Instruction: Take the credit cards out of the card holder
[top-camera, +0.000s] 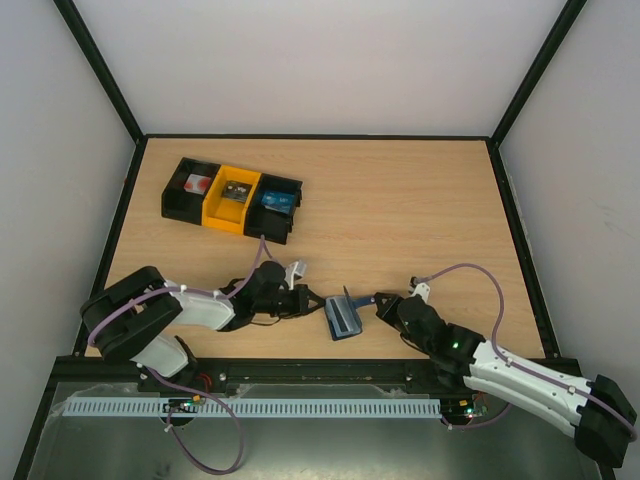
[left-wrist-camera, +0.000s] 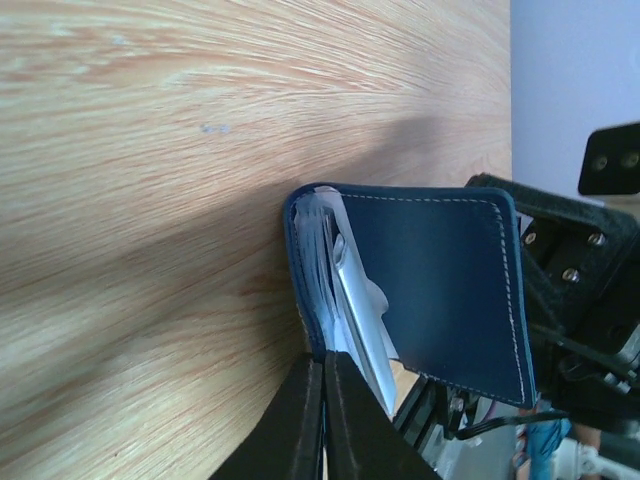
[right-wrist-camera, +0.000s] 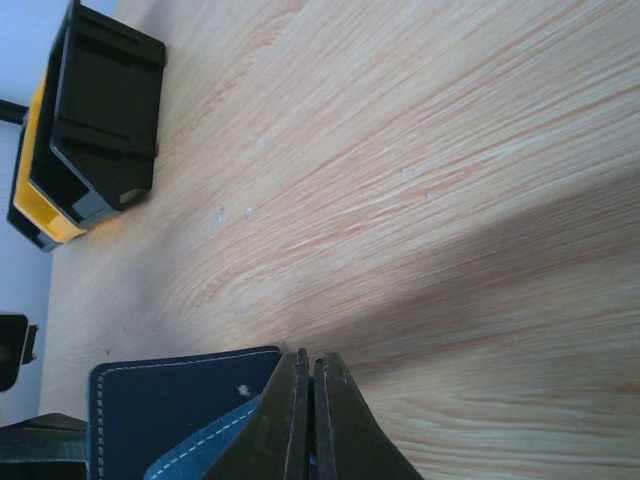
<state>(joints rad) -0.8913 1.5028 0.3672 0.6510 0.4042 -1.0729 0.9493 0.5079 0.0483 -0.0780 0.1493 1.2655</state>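
My right gripper should release the strap and push the cover's inside (left-wrist-camera: 435, 280) down flat, as the card holder's open cover stands upright with the gripper on its strap (top-camera: 363, 301).
The card holder (top-camera: 342, 317) is a small dark-blue wallet, held open and partly upright on the table between both grippers. My left gripper (top-camera: 313, 303) is shut on the edge of one cover (left-wrist-camera: 300, 290); its jaws (left-wrist-camera: 325, 368) pinch it tight. Clear plastic sleeves (left-wrist-camera: 356, 300) show between the covers. The other cover (left-wrist-camera: 440, 290) stands open. My right gripper (top-camera: 377, 300) is shut at the opposite cover's edge (right-wrist-camera: 170, 400), jaws (right-wrist-camera: 307, 362) pressed together beside a lighter blue pocket (right-wrist-camera: 205, 450). Cards are already outside the holder, in the bins.
A row of three bins (top-camera: 232, 198), black, yellow and black, stands at the back left, also in the right wrist view (right-wrist-camera: 90, 120). The left bin holds a red-and-white card (top-camera: 196, 184); the right one holds a blue (top-camera: 276, 200) card. Black frame rails border the table.
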